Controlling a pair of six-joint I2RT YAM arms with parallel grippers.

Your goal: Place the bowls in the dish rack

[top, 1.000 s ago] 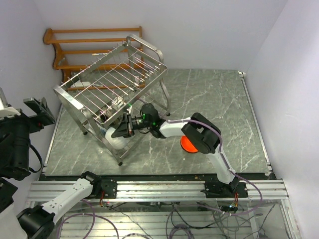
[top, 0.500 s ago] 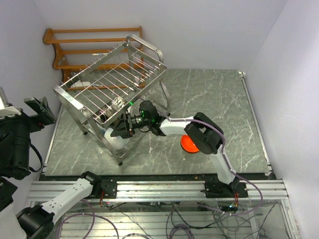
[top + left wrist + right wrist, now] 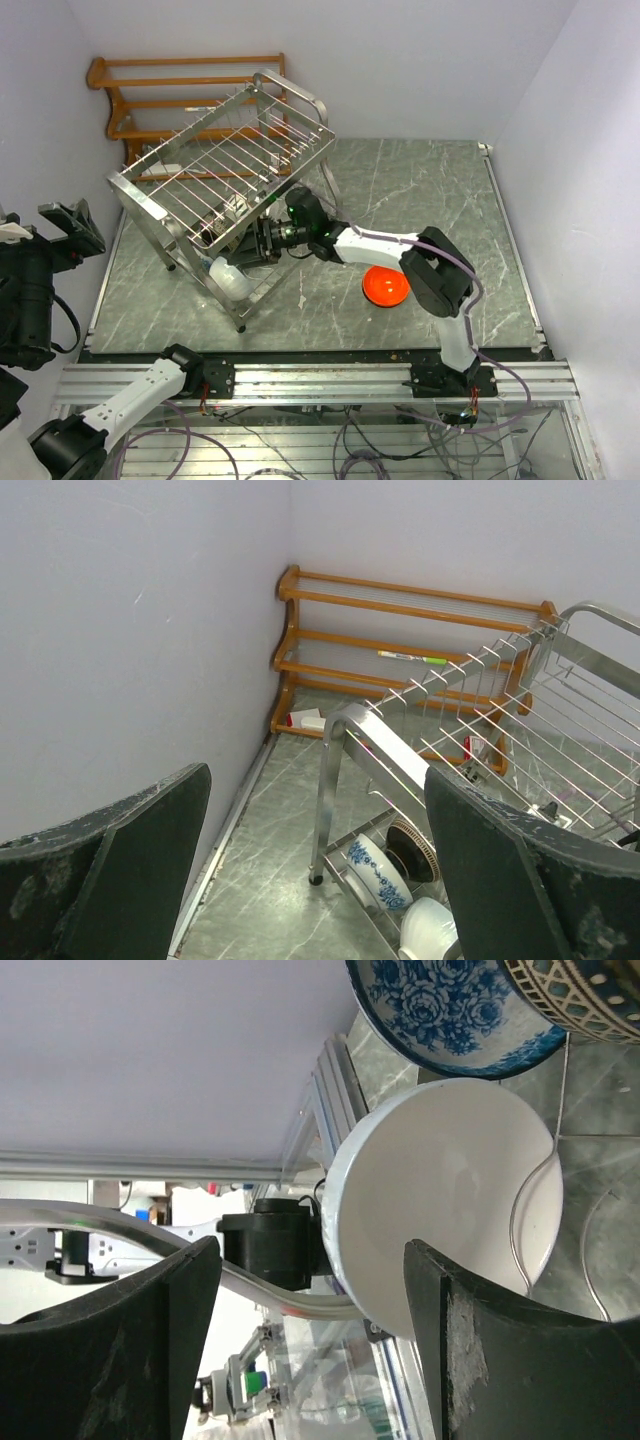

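Note:
The white bowl [image 3: 230, 281] is standing on its edge against the wires. My right gripper should now back out toward the orange-red bowl [image 3: 386, 287] until the fingers are on both sides of that bowl's rim.
The silver wire dish rack [image 3: 215, 165] stands at the back left, tilted. On its lower tier stand the blue-and-white bowl [image 3: 379, 874], the tan-brown bowl [image 3: 415, 849] and the white bowl [image 3: 228, 280], all on edge. My right gripper [image 3: 250, 252] is open just to the right of the white bowl [image 3: 450, 1230], which rests against the rack wires in front of the fingers. The orange-red bowl [image 3: 385, 287] stands upright on the table under my right arm. My left gripper [image 3: 315, 880] is open and empty, high at the far left.
A brown wooden slatted rack [image 3: 180, 95] stands against the back wall behind the silver rack and holds small items [image 3: 405, 658]. Walls close in at the left and back. The grey marble table [image 3: 440, 210] stretches to the right.
My right gripper has drawn back to the right, away from the white bowl, which stays in the rack. The right elbow has swung right and uncovered the orange-red bowl. The left arm shifted slightly.

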